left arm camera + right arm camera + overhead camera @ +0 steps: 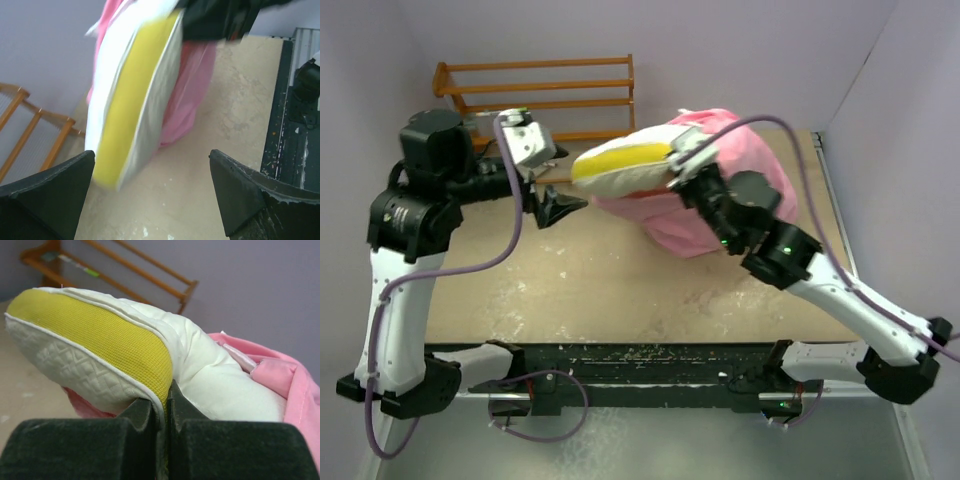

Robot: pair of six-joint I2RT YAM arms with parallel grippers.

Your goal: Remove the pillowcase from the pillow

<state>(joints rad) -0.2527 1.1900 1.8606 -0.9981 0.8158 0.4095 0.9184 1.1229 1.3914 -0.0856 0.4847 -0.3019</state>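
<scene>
My right gripper is holding the pillow by its yellow edge, so my left gripper should grab the pillow's loose end before my right gripper pulls the pillowcase.
The cream pillow with yellow side edging sticks out leftward from the pink pillowcase, which still covers its right part. My right gripper is shut on the pillow's yellow edge and holds it above the table. In the right wrist view the pillow fills the middle and the pillowcase bunches at the right. My left gripper is open and empty, just left of the pillow's free end. In the left wrist view the pillow and pillowcase hang ahead of my open fingers.
A wooden rack stands at the back left against the wall, also in the left wrist view. The tan tabletop lies below. A dark rail runs along the near edge. Purple walls close in on the sides.
</scene>
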